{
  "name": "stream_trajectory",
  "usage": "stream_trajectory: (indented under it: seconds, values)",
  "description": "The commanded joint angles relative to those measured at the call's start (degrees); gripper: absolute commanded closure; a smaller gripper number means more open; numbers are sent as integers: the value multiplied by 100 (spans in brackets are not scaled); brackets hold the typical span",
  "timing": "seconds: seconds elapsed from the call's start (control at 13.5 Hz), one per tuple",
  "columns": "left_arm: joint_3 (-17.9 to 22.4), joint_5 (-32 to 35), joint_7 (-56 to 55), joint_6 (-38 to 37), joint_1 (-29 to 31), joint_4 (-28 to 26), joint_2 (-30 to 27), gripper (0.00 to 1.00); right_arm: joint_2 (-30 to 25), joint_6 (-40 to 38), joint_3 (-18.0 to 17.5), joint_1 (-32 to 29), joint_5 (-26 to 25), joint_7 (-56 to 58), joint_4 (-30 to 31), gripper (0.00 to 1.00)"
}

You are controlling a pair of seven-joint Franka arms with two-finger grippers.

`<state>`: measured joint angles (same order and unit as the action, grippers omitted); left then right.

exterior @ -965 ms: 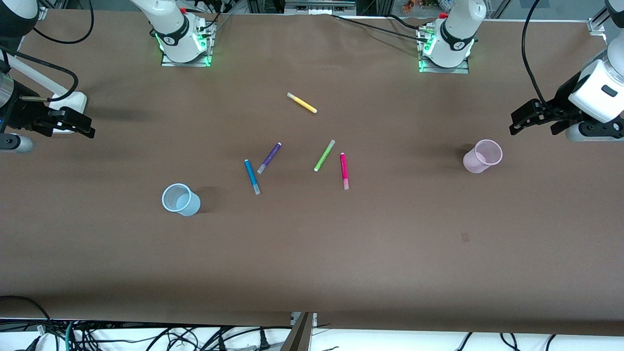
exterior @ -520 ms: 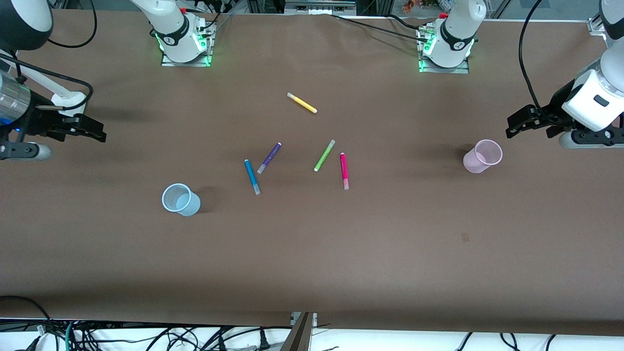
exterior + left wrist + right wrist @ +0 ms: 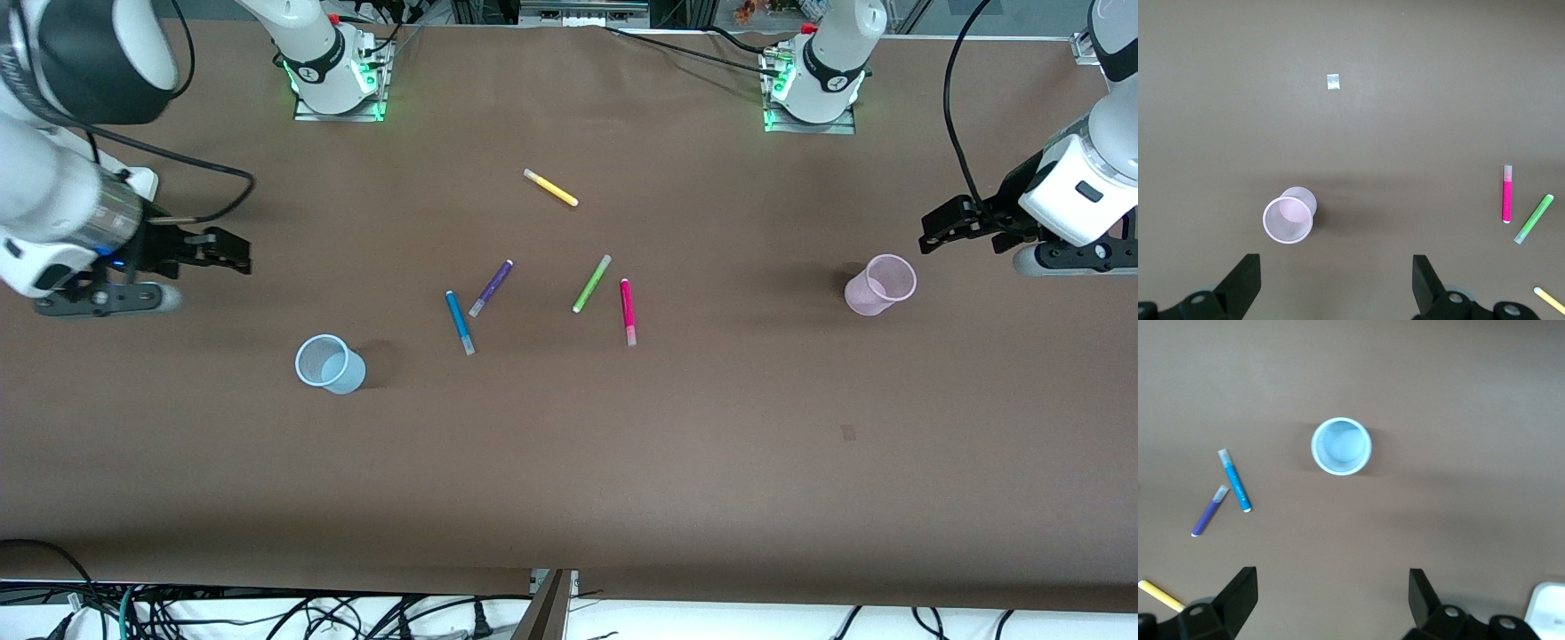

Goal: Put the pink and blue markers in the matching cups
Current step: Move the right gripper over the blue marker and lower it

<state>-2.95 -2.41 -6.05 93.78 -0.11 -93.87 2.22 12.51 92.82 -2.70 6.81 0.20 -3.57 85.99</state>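
Note:
I should now move my right gripper toward the blue marker (image 3: 458, 316) until its fingers straddle the blue marker's pale end (image 3: 468, 347), because it lies clear of the purple pen.
The pink marker (image 3: 628, 311) and the blue marker (image 3: 459, 322) lie flat at mid-table. The pale blue cup (image 3: 329, 364) stands toward the right arm's end, the pale pink cup (image 3: 880, 284) toward the left arm's end. My right gripper (image 3: 233, 253) is open and empty, in the air over bare table near the blue cup. My left gripper (image 3: 933, 231) is open and empty, in the air beside the pink cup. The left wrist view shows the pink cup (image 3: 1289, 218) and pink marker (image 3: 1506, 193). The right wrist view shows the blue cup (image 3: 1341, 446) and blue marker (image 3: 1235, 481).
A purple pen (image 3: 491, 287) lies beside the blue marker and a lime-green pen (image 3: 591, 283) beside the pink marker. A yellow pen (image 3: 551, 188) lies farther from the front camera. A small pale scrap (image 3: 1333, 81) lies on the table nearer the front camera than the pink cup.
My right gripper has swung in over the table toward the blue cup's side. My left gripper has shifted slightly inward near the pink cup. The markers and cups have not moved.

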Motion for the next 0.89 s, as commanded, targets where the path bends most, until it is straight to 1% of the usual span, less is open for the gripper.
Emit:
stream_trajectory:
  seconds: [0.0, 0.45, 0.82]
  values:
    - [-12, -5, 78, -140, 20, 194, 86, 0, 365, 148, -2, 337, 68, -73, -127, 0]
    - [-12, -5, 78, -140, 20, 194, 85, 0, 1217, 903, 6, 1058, 25, -56, -135, 0]
    - [-12, -5, 78, -140, 20, 194, 86, 0, 1990, 1729, 6, 1217, 68, -65, -127, 0]
